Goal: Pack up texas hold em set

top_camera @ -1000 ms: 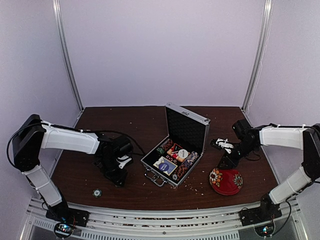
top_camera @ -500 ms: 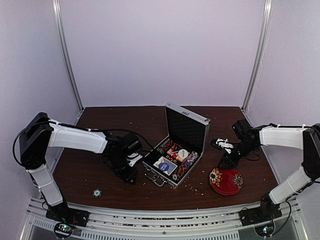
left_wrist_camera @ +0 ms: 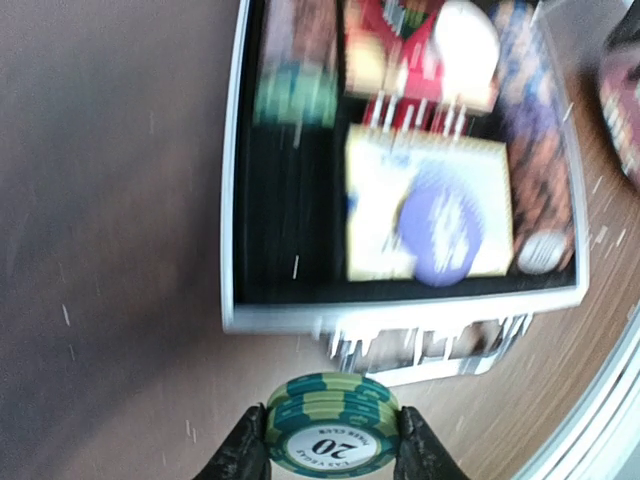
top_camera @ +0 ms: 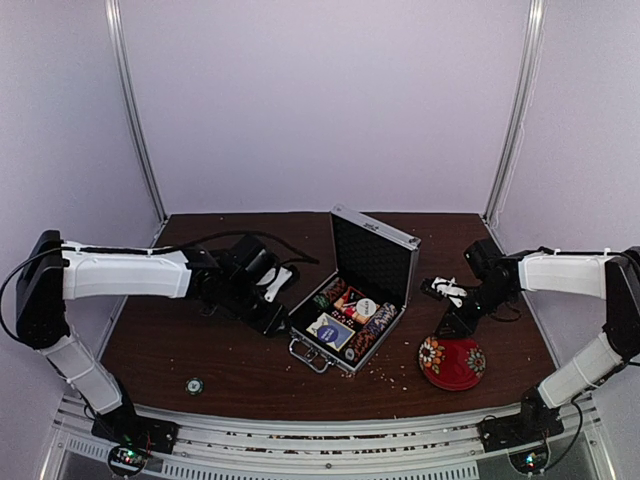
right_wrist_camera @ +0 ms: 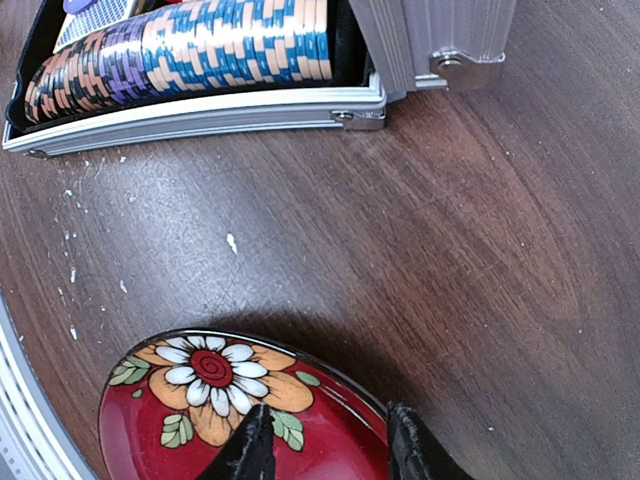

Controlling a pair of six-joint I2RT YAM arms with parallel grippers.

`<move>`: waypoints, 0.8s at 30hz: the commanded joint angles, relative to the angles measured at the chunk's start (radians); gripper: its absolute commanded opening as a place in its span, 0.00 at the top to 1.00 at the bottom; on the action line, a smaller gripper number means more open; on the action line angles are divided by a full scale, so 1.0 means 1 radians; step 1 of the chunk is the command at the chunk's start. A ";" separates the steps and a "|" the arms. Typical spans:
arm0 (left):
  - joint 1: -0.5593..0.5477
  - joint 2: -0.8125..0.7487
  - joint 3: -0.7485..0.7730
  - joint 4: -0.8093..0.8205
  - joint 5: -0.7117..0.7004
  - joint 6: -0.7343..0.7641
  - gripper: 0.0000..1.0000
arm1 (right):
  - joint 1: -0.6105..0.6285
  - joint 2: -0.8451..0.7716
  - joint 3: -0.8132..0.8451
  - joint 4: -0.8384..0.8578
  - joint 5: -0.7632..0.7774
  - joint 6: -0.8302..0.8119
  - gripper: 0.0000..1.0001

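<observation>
My left gripper is carrying its green stack and should keep going until the stack meets the green chips in the case (left_wrist_camera: 296, 96), because the black slot (left_wrist_camera: 285, 215) beside those chips is open.
The silver briefcase (top_camera: 298, 328) stands open mid-table, its lid (top_camera: 375, 250) upright. Inside lie rows of striped poker chips (right_wrist_camera: 200, 50) and the blue-and-cream card deck box (top_camera: 331, 329), blurred in the left wrist view (left_wrist_camera: 430, 205). My left gripper (top_camera: 277, 317) hovers at the case's left edge (left_wrist_camera: 400, 315) and is shut on a small stack of green "20" chips (left_wrist_camera: 332, 405). One loose chip (top_camera: 194, 385) lies on the table at the front left. My right gripper (right_wrist_camera: 330, 450) is open, its fingers apart just over the red floral bowl (right_wrist_camera: 210, 420).
The red floral bowl (top_camera: 452, 362) sits right of the case near the front edge. A small black-and-white part belongs to the right gripper. Pale crumbs are scattered on the brown table (top_camera: 250, 370). Walls enclose the back and both sides.
My left arm has swung from the front-left of the table back and right to the case's left edge, carrying the green chips. The right arm has not moved.
</observation>
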 commanded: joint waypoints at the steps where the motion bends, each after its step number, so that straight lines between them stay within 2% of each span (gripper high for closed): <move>1: -0.003 0.058 0.060 0.244 -0.012 0.002 0.74 | 0.009 0.007 0.024 -0.007 0.009 -0.003 0.61; 7: 0.000 0.186 0.127 0.377 -0.043 -0.002 0.74 | 0.009 -0.001 0.022 -0.007 0.004 -0.003 0.61; 11: 0.002 0.261 0.170 0.407 -0.039 -0.006 0.74 | 0.010 -0.003 0.023 -0.009 0.003 -0.003 0.61; 24: 0.031 0.351 0.171 0.475 -0.048 -0.008 0.74 | 0.009 0.003 0.025 -0.012 -0.001 -0.007 0.61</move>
